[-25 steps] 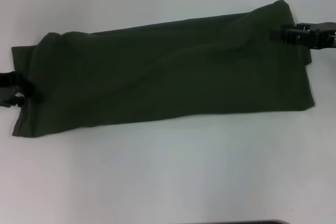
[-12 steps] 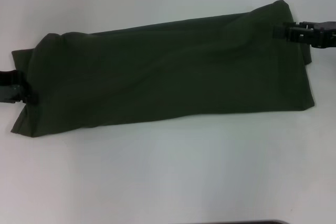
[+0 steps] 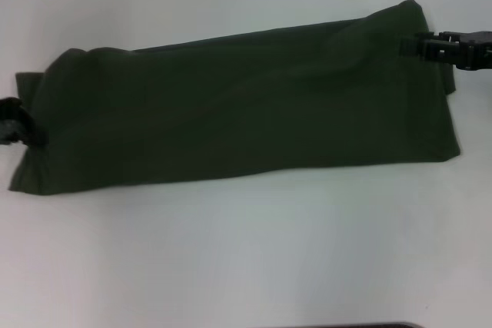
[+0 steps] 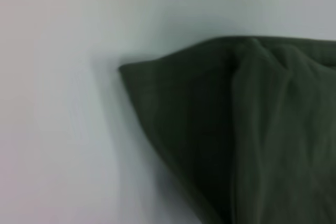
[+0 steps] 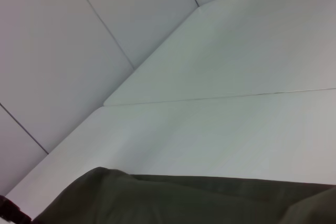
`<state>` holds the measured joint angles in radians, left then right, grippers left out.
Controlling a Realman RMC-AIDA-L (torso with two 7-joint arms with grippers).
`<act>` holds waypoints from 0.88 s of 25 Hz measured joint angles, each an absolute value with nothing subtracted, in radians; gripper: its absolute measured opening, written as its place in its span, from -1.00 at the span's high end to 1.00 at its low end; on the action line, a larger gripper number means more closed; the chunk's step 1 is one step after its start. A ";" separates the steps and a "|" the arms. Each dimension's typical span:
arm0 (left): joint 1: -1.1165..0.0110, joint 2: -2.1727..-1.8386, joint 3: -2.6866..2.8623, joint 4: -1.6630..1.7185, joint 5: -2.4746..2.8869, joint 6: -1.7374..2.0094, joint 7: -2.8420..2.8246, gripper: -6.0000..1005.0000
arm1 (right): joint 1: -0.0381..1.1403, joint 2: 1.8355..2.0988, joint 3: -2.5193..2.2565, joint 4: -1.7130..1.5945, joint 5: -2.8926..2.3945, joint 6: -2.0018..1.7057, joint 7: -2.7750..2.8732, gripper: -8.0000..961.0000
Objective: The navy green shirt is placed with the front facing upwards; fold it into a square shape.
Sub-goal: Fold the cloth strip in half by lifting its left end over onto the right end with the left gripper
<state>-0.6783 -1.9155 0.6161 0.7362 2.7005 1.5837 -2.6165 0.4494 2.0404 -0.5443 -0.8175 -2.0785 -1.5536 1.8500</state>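
Note:
My left gripper should fold its end of the shirt over toward my right gripper's end (image 3: 419, 94), because the shirt is stretched out into a piece too long for a square (image 3: 238, 109).
The navy green shirt (image 3: 246, 105) lies on the white table (image 3: 246, 251) as a long dark olive band running left to right, its chest lettering hidden. At the band's left end my left gripper (image 3: 21, 127) is shut on the fabric. My right gripper (image 3: 409, 45) is part open over the upper part of the right end. In the left wrist view a pointed corner of the shirt (image 4: 210, 129) rests on the table. The right wrist view shows only the shirt's top edge (image 5: 184, 198).
White table surface (image 5: 220, 119) stretches beyond and in front of the shirt, with a seam across it. Pale wall panels (image 5: 79, 51) rise behind the table. A dark strip (image 3: 346, 326) shows at the near edge of the head view.
My left gripper has moved left and slightly up, drawing the shirt's left end and lower left corner outward. The right gripper has held its place.

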 joint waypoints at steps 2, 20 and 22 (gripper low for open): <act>-0.662 -1.919 0.615 0.786 2.703 1.590 -2.632 0.93 | 0.450 2.041 -0.545 -0.818 -2.079 -1.551 1.850 -0.09; -0.631 -1.916 0.574 0.905 2.671 1.662 -2.626 0.93 | 0.450 2.045 -0.545 -0.818 -2.078 -1.551 1.850 -0.09; -0.630 -1.922 0.557 0.904 2.614 1.709 -2.577 0.93 | 0.452 2.045 -0.545 -0.818 -2.078 -1.551 1.850 -0.09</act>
<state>-0.6298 -1.9217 0.5575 0.9040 2.6140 1.7090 -2.5770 0.4517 2.0447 -0.5445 -0.8176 -2.0783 -1.5507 1.8500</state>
